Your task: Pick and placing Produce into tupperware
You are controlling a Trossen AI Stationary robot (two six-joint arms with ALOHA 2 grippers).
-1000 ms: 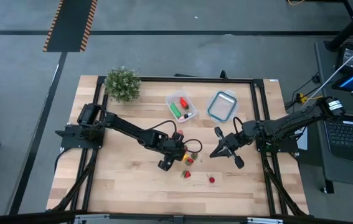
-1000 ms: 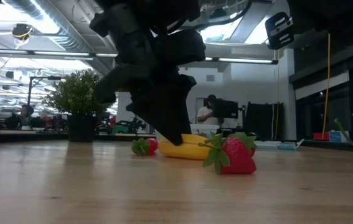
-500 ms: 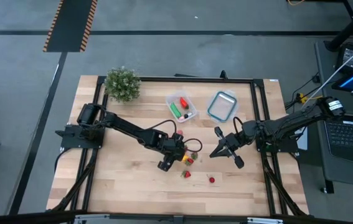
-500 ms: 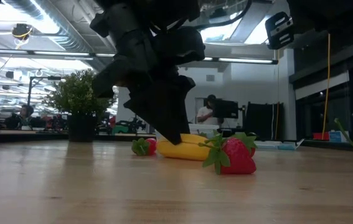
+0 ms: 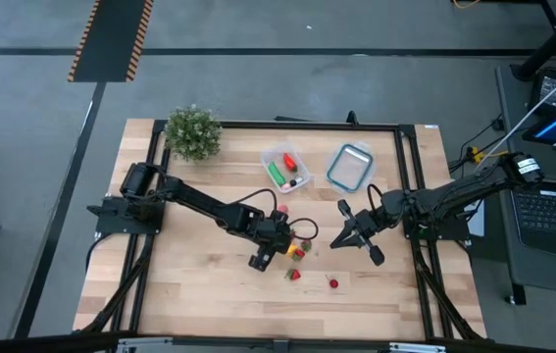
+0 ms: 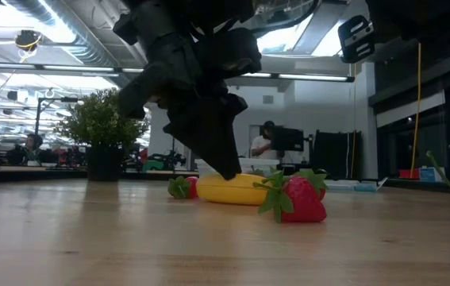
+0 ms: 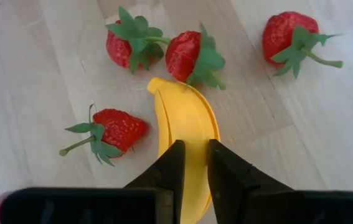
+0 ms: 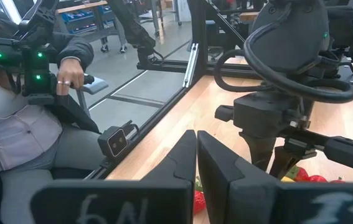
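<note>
Next, I open my left gripper's fingers wider than the banana and lower them around its sides (image 6: 219, 192), because they are nearly closed on top of the banana (image 6: 240, 181).
The yellow banana (image 7: 185, 121) lies on the table with several small red strawberries (image 7: 114, 130) around it. My left gripper (image 7: 195, 158) stands over the banana near the table's middle (image 5: 276, 243), fingers almost together. In the low view it comes down onto the banana (image 6: 248, 191) beside a strawberry (image 6: 300, 199). The clear tupperware (image 5: 269, 158) sits toward the far edge and holds a green and a red piece. My right gripper (image 5: 349, 235) hangs shut to the right of the produce, touching nothing. My left gripper meets the banana's middle (image 7: 196, 134) from above, slanting down, its fingers lying along the banana. A narrow strip of yellow shows between the two fingertips (image 7: 176, 155). Whether they pinch a ridge or only press on top, I cannot tell. The banana rests on the table.
A clear blue-rimmed piece (image 5: 349, 167) lies right of the tupperware. A bushy potted plant (image 5: 192, 131) stands at the far left corner. A strawberry and a small red cherry (image 5: 333, 283) lie nearer the near edge. A seated person's hand (image 8: 64, 74) shows beyond the table.
My left gripper has tipped a little over the banana. The banana under it has shifted slightly and lies flatter in the low view. The right arm has kept still.
</note>
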